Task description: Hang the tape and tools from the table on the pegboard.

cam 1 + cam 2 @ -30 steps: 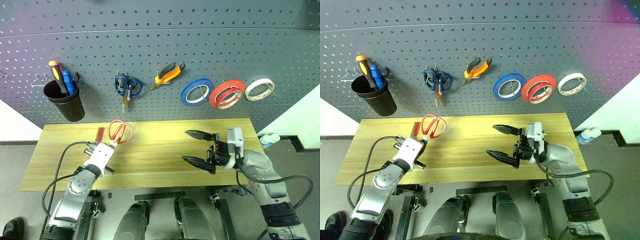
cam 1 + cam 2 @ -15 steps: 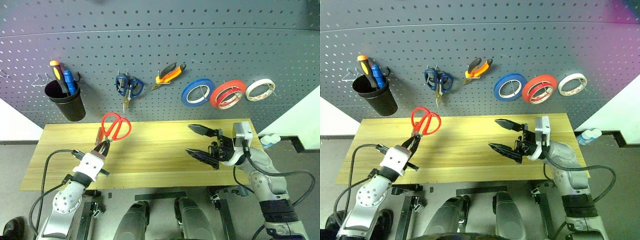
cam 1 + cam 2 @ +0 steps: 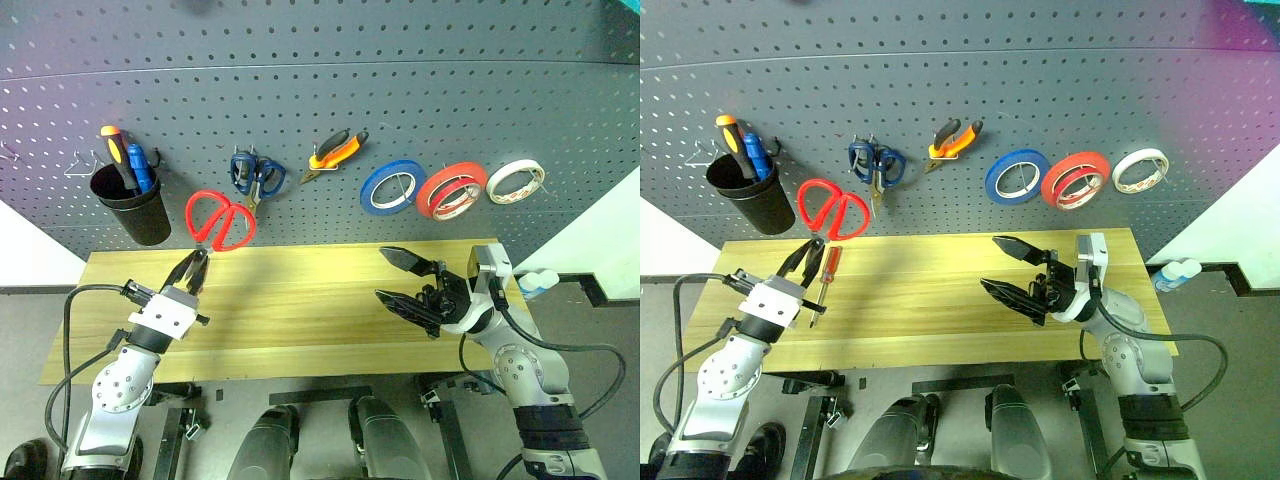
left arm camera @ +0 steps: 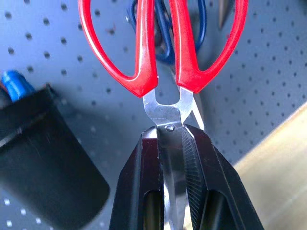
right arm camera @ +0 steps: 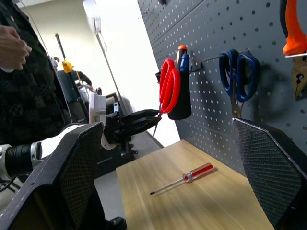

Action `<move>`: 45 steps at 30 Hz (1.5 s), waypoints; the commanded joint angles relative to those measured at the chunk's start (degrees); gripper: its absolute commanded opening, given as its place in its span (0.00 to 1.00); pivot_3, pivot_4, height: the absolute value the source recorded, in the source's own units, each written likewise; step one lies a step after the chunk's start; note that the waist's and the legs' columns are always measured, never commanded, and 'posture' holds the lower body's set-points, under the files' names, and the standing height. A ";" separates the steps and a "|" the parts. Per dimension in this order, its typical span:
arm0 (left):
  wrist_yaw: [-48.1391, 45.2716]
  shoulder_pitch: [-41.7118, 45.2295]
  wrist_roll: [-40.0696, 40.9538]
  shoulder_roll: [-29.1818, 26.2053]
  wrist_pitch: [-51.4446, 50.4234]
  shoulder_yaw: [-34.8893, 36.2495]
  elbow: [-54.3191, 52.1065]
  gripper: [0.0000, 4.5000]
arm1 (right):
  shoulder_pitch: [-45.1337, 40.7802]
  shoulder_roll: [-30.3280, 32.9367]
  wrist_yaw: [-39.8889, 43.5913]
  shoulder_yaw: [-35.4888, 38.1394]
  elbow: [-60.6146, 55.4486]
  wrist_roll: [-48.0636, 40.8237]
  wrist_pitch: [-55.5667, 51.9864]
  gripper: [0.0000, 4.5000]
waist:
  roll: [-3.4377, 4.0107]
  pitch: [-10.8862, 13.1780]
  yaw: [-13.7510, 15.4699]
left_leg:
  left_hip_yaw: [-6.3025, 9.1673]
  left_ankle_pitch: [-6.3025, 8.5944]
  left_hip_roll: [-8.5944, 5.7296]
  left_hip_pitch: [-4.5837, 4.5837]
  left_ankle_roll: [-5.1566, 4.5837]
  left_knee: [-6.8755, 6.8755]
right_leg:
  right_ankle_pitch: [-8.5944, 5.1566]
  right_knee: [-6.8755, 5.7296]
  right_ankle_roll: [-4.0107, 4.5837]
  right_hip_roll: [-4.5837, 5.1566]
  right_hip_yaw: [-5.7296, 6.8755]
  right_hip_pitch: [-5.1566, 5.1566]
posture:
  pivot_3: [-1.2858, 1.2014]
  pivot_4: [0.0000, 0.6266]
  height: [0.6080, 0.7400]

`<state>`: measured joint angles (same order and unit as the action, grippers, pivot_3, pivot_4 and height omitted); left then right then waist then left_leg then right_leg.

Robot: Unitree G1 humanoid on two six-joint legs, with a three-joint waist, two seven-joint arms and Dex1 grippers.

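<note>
The red-handled scissors' handles (image 3: 220, 219) are free above my left gripper's fingers, so it should keep moving to the blue scissors' hooks (image 3: 244, 151) and let go once the handles hang there.
My left gripper (image 3: 195, 268) is shut on the blades of the red-handled scissors (image 3: 220, 220), as the left wrist view shows (image 4: 144, 57). It holds them handles up in front of the pegboard (image 3: 400, 80), between the black cup and the blue scissors. The red-handled screwdriver (image 3: 830, 265) lies on the table (image 3: 300, 300) near the left gripper. The orange-and-black pliers (image 3: 335, 150) hang on the pegboard. Two red rolls (image 3: 430, 190) overlap on a hook; I cannot tell which is the thin tape. My right gripper (image 3: 383, 272) stands open and empty above the table's right half.
A black cup (image 3: 130, 205) on the pegboard holds an orange-and-black and a blue screwdriver. Blue scissors (image 3: 255, 178), a blue roll (image 3: 392, 186) and a white roll (image 3: 517, 180) also hang there. A person (image 5: 19, 72) stands beyond the table's left end.
My left gripper has lifted the red scissors off the table and tilted them up in front of the pegboard. The right gripper has stayed put, turning slightly.
</note>
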<state>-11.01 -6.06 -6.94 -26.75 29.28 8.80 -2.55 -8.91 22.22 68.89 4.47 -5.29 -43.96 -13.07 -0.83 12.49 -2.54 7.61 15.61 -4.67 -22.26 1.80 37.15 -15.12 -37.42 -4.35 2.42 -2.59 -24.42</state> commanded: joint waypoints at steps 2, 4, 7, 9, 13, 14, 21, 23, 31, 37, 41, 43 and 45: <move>-0.82 2.19 1.10 -0.78 1.89 0.55 1.23 0.05 | -0.26 -1.02 -0.33 0.91 -0.78 0.64 2.19 1.00 | 0.02 -0.19 -0.04 | 0.00 0.00 0.00 0.01 0.00 0.01 | 0.00 -0.01 0.00 0.00 0.00 0.00 | 0.47 0.25 1.00; -1.73 3.68 1.95 -0.48 2.09 -0.25 2.83 0.05 | -0.73 -1.38 -0.86 1.03 -0.44 0.84 2.42 1.00 | 0.04 -0.27 -0.02 | -0.01 0.00 0.00 0.01 0.00 0.01 | 0.00 -0.01 0.00 0.00 0.00 0.00 | 0.47 0.24 1.00; -2.81 6.16 2.31 -0.11 2.54 -1.27 4.54 0.05 | -1.01 -1.64 -1.11 0.95 -0.33 1.08 2.65 1.00 | 0.01 -0.35 -0.02 | -0.01 0.00 0.00 0.02 0.00 0.04 | 0.01 -0.06 0.00 0.00 0.00 0.00 | 0.47 0.24 1.00; -3.38 7.18 2.71 0.01 2.93 -1.57 5.78 0.05 | -0.92 -1.83 -1.19 1.01 -0.68 0.79 2.56 1.00 | 0.01 -0.38 -0.03 | -0.02 0.00 -0.01 0.02 0.00 0.07 | 0.01 -0.08 0.00 -0.01 0.00 0.00 | 0.46 0.25 1.00; -4.58 10.25 3.07 -0.02 5.73 -2.12 11.48 0.05 | -0.61 -2.75 -2.37 1.59 -2.39 -1.30 1.20 1.00 | 0.01 -0.42 -0.14 | -0.02 0.00 0.00 0.03 0.01 0.07 | 0.01 -0.09 0.00 -0.01 0.00 0.00 | 0.46 0.25 1.00; -4.72 10.96 3.00 0.03 6.04 -2.29 12.21 0.05 | -0.51 -2.84 -2.48 1.41 -2.63 -1.19 1.26 1.00 | 0.01 -0.42 -0.12 | -0.02 0.00 -0.01 0.03 0.01 0.07 | 0.01 -0.11 0.00 -0.01 -0.01 0.00 | 0.46 0.25 1.00; -5.51 13.10 3.17 0.76 6.55 -3.38 13.39 0.05 | -0.31 -3.25 -2.17 0.10 -2.66 0.42 2.30 1.00 | 0.01 -0.43 -0.19 | -0.03 -0.01 -0.01 0.04 0.00 0.11 | 0.02 -0.15 0.00 -0.01 -0.02 0.00 | 0.46 0.25 1.00; -5.44 13.37 3.03 0.89 6.19 -3.53 13.08 0.05 | -0.29 -3.33 -2.18 0.01 -2.67 0.62 2.34 1.00 | 0.01 -0.43 -0.23 | -0.04 -0.01 -0.01 0.05 0.00 0.13 | 0.02 -0.17 0.00 -0.01 -0.02 0.00 | 0.45 0.25 1.00; -5.41 14.95 2.90 2.04 0.87 -3.89 10.65 0.05 | 0.28 -3.65 -2.38 -0.51 -3.90 0.82 2.24 1.00 | 0.01 -0.44 -0.42 | -0.04 -0.01 -0.01 0.05 0.00 0.15 | 0.02 -0.20 0.00 -0.01 -0.03 0.00 | 0.45 0.27 1.00; -4.82 17.63 1.87 2.95 -4.28 -4.55 9.81 0.05 | 1.00 -3.23 -1.84 -1.07 -5.59 0.39 1.63 1.00 | 0.01 -0.44 -0.99 | -0.04 -0.01 -0.02 0.05 0.00 0.25 | 0.02 -0.31 0.00 -0.01 -0.03 0.00 | 0.45 0.28 1.00; -3.97 19.32 0.08 3.29 -6.00 -5.63 10.38 0.05 | 1.59 -2.88 -1.24 -2.21 -6.41 1.23 1.60 1.00 | 0.00 -0.44 -1.59 | -0.04 -0.01 -0.02 0.06 0.00 0.30 | 0.02 -0.38 -0.01 -0.01 -0.03 0.00 | 0.45 0.28 1.00; -4.17 20.16 0.52 3.67 -6.80 -5.90 10.93 0.05 | 1.19 -3.14 -1.45 -2.26 -5.83 1.80 2.38 1.00 | 0.00 -0.44 -1.68 | -0.13 -0.01 -0.03 0.12 0.00 0.30 | 0.02 -0.45 -0.01 -0.02 -0.08 -0.01 | 0.45 0.28 1.00; -4.74 20.81 1.03 3.96 -8.31 -6.05 12.01 0.05 | 0.64 -3.35 -1.76 -2.02 -5.01 2.12 2.79 1.00 | 0.00 -0.44 -1.61 | -0.15 -0.01 -0.02 0.15 0.00 0.33 | 0.02 -0.53 -0.01 -0.03 -0.10 -0.03 | 0.45 0.28 1.00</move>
<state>-15.84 14.26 -6.71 -22.76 21.59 2.79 9.49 -7.53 19.11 67.18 2.17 -9.26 -41.72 -11.37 -0.83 12.05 -4.15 7.45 15.60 -4.70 -22.10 1.80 37.50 -15.11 -37.99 -4.36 2.39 -2.69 -24.44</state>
